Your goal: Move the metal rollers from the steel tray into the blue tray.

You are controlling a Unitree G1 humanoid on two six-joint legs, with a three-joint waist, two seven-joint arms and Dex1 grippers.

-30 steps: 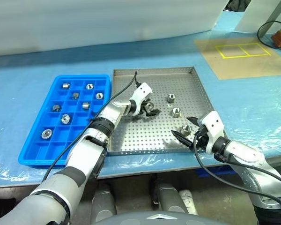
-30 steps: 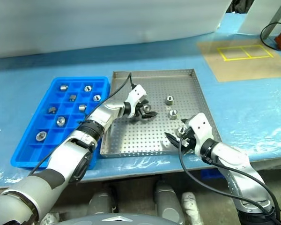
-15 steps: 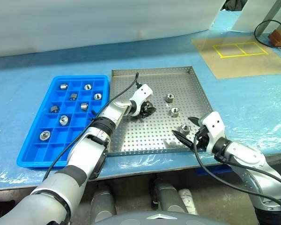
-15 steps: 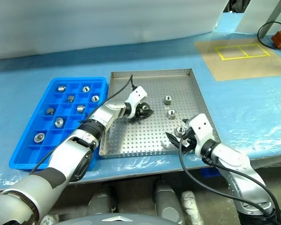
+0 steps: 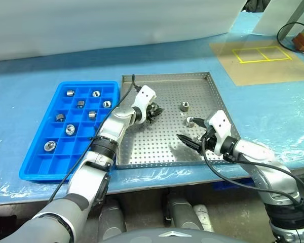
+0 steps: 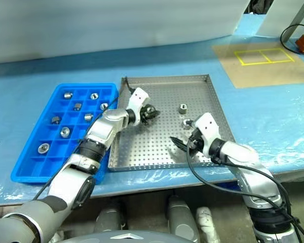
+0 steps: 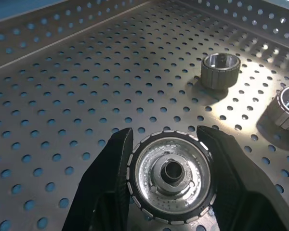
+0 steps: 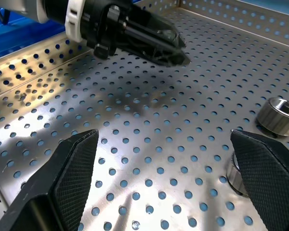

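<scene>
My left gripper is holding the metal roller (image 7: 172,175) by its sides, so I should keep carrying it to the blue tray's front row (image 5: 60,164), which is empty, and release it there.
The steel tray (image 5: 167,77) lies in the middle of the table, with the blue tray (image 5: 40,172) beside it on the left. My left gripper (image 5: 153,112) hangs over the steel tray's left half, shut on one of the metal rollers (image 7: 171,183), which sits end-on between its fingers. Two more rollers (image 5: 185,106) (image 5: 190,121) stand on the perforated floor to the right. My right gripper (image 5: 190,140) is open low over the tray's front right part, one roller (image 8: 278,115) just beyond it. Several rollers (image 5: 70,129) sit in the blue tray's compartments.
A brown sheet with a yellow taped rectangle (image 5: 258,53) lies at the back right, with a black cable (image 5: 289,30) beyond it. A white wall of sheeting (image 5: 116,25) runs along the back. The table's front edge is close below both trays.
My left gripper has shut on a roller and risen up and leftward with it. The right gripper, still open, has moved in towards the rollers at the tray's right.
</scene>
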